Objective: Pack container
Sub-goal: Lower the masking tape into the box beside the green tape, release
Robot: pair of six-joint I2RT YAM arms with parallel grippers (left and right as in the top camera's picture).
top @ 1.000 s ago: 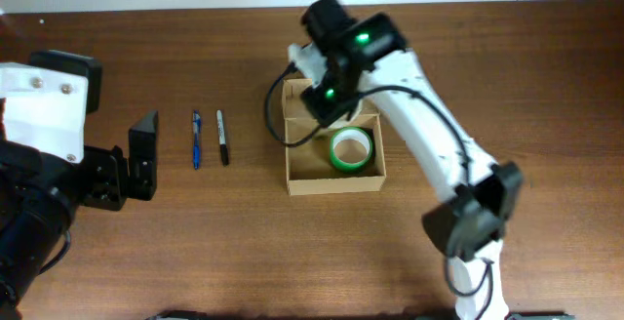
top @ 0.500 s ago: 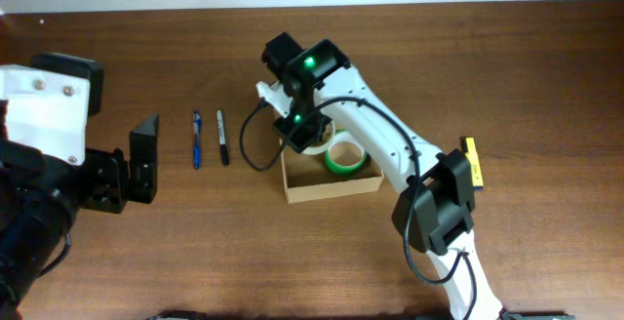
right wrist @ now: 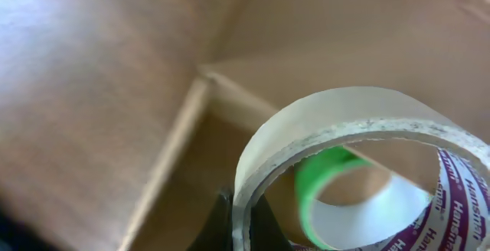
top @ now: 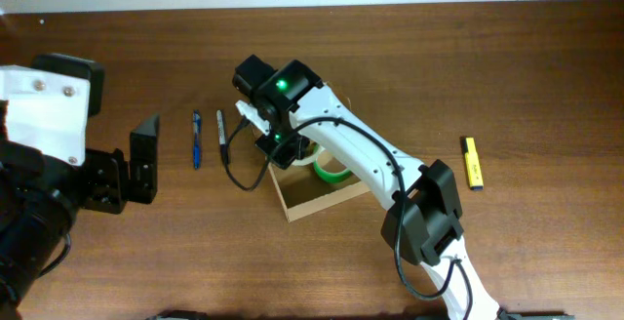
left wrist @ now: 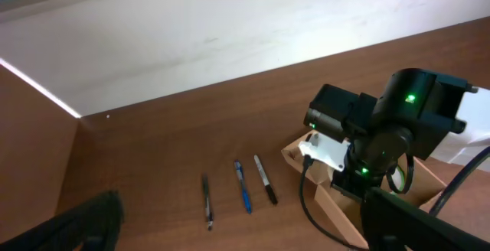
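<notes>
The whitish tape roll is hanging over the green tape roll (top: 332, 174). Next, my right gripper moves back, turns the whitish tape roll and lowers it onto the container's empty bottom (top: 300, 189).
The tan cardboard container (top: 314, 203) lies skewed on the table, open at the top. A green tape roll (top: 332, 172) lies inside it. My right gripper (top: 278, 145) is over the container's left end. In the right wrist view its fingers (right wrist: 241, 222) are shut on the wall of a whitish tape roll (right wrist: 337, 109), held upright above the container floor (right wrist: 321, 44), with the green roll (right wrist: 318, 178) behind it. My left gripper (top: 144, 159) is open and empty left of the pens; it also shows in the left wrist view (left wrist: 245, 236).
A blue pen (top: 196, 140) and a black pen (top: 221, 135) lie left of the container. The left wrist view shows a third pen (left wrist: 207, 202) beside the blue pen (left wrist: 243, 187) and the black pen (left wrist: 266, 180). A yellow marker (top: 472, 162) lies at the right.
My right arm has swung left with the whitish roll. The container has slid and turned with it. The yellow marker has come into view.
</notes>
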